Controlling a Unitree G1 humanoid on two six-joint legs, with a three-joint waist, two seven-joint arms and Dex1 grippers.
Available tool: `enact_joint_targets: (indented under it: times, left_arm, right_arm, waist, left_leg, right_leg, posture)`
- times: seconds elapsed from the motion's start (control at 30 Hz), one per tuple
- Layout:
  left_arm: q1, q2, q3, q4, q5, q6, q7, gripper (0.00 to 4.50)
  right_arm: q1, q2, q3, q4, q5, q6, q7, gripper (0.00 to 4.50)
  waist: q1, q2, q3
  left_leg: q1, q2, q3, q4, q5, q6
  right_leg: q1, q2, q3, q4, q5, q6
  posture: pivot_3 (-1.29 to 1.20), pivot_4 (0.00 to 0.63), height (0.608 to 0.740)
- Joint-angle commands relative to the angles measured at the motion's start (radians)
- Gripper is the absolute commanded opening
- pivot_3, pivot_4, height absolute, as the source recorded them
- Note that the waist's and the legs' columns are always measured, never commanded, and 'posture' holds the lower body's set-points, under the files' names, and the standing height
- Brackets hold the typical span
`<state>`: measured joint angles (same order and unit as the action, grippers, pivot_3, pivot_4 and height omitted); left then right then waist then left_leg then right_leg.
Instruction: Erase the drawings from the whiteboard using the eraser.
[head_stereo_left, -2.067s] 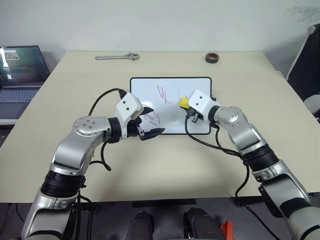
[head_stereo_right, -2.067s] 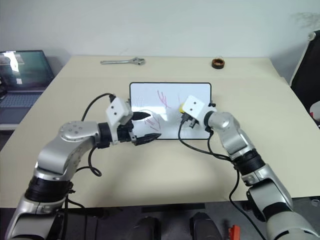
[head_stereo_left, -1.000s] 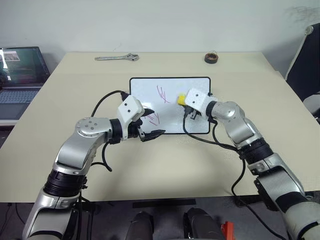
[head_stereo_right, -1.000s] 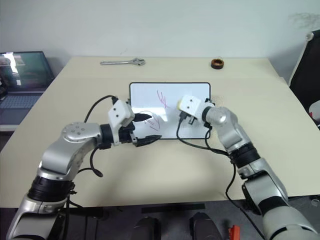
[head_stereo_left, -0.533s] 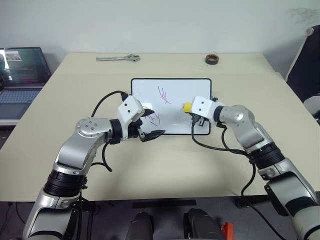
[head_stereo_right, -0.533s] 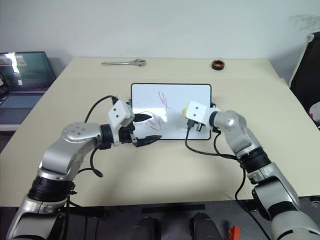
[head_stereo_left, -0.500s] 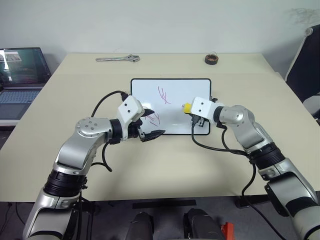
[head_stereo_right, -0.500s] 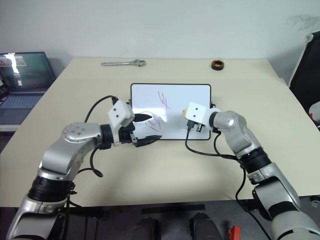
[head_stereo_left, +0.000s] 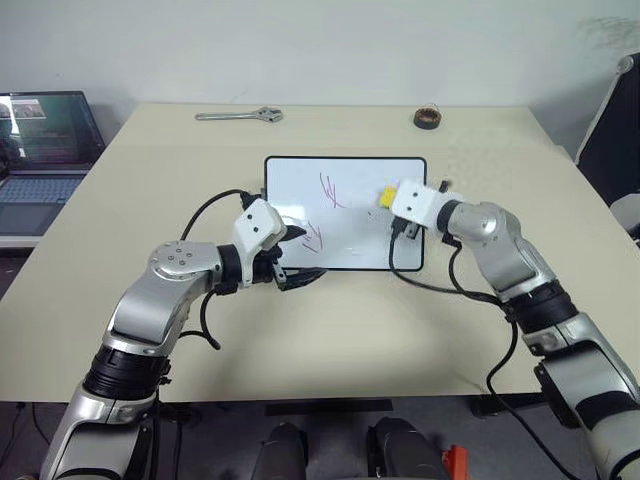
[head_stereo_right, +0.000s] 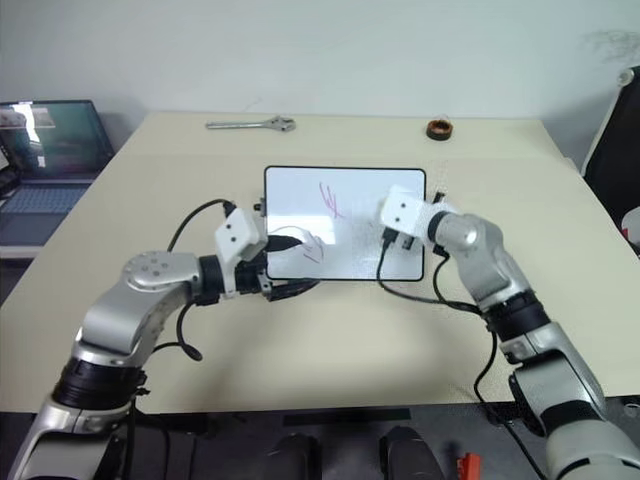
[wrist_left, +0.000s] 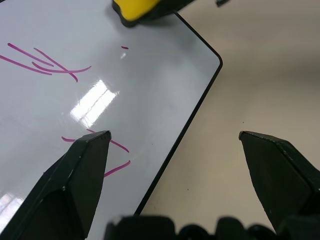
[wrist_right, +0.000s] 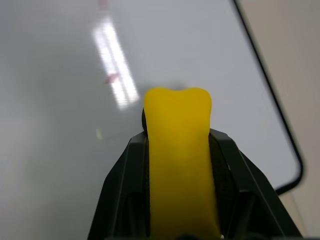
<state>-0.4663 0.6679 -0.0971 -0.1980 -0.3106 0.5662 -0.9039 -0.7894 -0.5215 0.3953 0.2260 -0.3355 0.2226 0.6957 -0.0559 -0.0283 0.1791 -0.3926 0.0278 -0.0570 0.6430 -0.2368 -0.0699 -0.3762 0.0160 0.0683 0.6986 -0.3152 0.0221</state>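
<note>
A faint pink speck (head_stereo_left: 370, 213) is just past the eraser's tip, so the robot's right gripper should sweep back over the speck before it wipes the drawings in the middle (head_stereo_left: 330, 190).
The whiteboard (head_stereo_left: 350, 240) lies flat in the middle of the table. Two clusters of the drawings show on it, one in the middle (head_stereo_left: 330, 190) and one near the front left (head_stereo_left: 313, 238). My right gripper (head_stereo_left: 392, 205) is shut on the yellow eraser (head_stereo_left: 384, 196), whose tip rests on the board's right part; the right wrist view has the eraser (wrist_right: 180, 165) pinched between both fingers, with a faint pink speck (wrist_right: 111, 78) just beyond. My left gripper (head_stereo_left: 305, 255) is open at the board's front left edge, one finger (wrist_left: 85, 165) over the board, the other over the table.
A wrench (head_stereo_left: 238, 116) and a dark round roll (head_stereo_left: 427, 118) lie at the table's far edge. A laptop (head_stereo_left: 45, 130) stands on a side surface at the left. A chair (head_stereo_left: 615, 130) is at the right. Cables trail from both wrists.
My right gripper has slid the eraser to the right across the board and rolled a little. The scribble that stood beside the eraser is down to a speck. The left arm has moved slightly to the front.
</note>
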Motion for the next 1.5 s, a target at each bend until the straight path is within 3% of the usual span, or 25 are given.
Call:
enact_joint_targets:
  times: [0.03,0.43,0.8,1.2,1.5]
  left_arm:
    - [-0.001,0.01,0.026,-0.04,-0.011,-0.001,0.003,4.5]
    - [0.009,0.011,0.026,-0.038,-0.009,-0.005,0.007,4.5]
    - [0.01,0.014,0.031,-0.035,-0.004,-0.007,0.02,4.5]
    - [-0.005,0.009,0.105,-0.001,-0.002,-0.033,0.088,4.5]
    - [0.072,-0.013,0.281,-0.048,-0.098,0.009,0.149,4.5]
  right_arm:
    - [0.04,-0.016,0.043,-0.014,-0.026,0.032,0.08,1.19]
    - [-0.053,0.104,-0.036,0.062,-0.051,-0.048,-0.189,1.19]
    - [0.052,0.019,0.013,-0.024,-0.045,0.06,0.056,1.19]
    - [0.101,0.125,-0.171,-0.231,0.134,0.182,0.003,1.18]
    - [0.288,0.182,-0.294,-0.598,0.383,0.404,0.017,1.18]
  waist:
    - [-0.001,0.0,0.0]
    - [-0.002,0.0,0.001]
    - [0.001,0.0,0.001]
    - [0.002,0.0,0.002]
    - [0.002,0.0,0.002]
  left_leg:
    - [0.0,0.0,0.0,0.0,0.0,0.0]
    - [-0.002,0.0,0.001,0.0,0.0,0.0]
    - [-0.004,0.0,-0.001,-0.001,0.0,0.0]
    - [-0.007,0.001,-0.001,-0.001,0.0,0.0]
    - [-0.01,0.002,0.0,-0.007,0.0,0.0]
  right_leg:
    - [0.0,0.0,0.0,0.0,0.0,0.0]
    - [-0.003,0.0,0.001,0.0,0.0,-0.001]
    - [-0.003,0.0,-0.001,-0.001,0.001,-0.001]
    - [-0.007,-0.001,-0.001,-0.001,0.001,-0.001]
    - [-0.012,-0.003,0.0,-0.002,0.0,-0.001]
  posture:
    - [0.0,0.15,0.74]
    - [0.0,0.15,0.74]
    - [0.0,0.15,0.74]
    - [0.0,0.15,0.74]
    - [0.0,0.15,0.74]
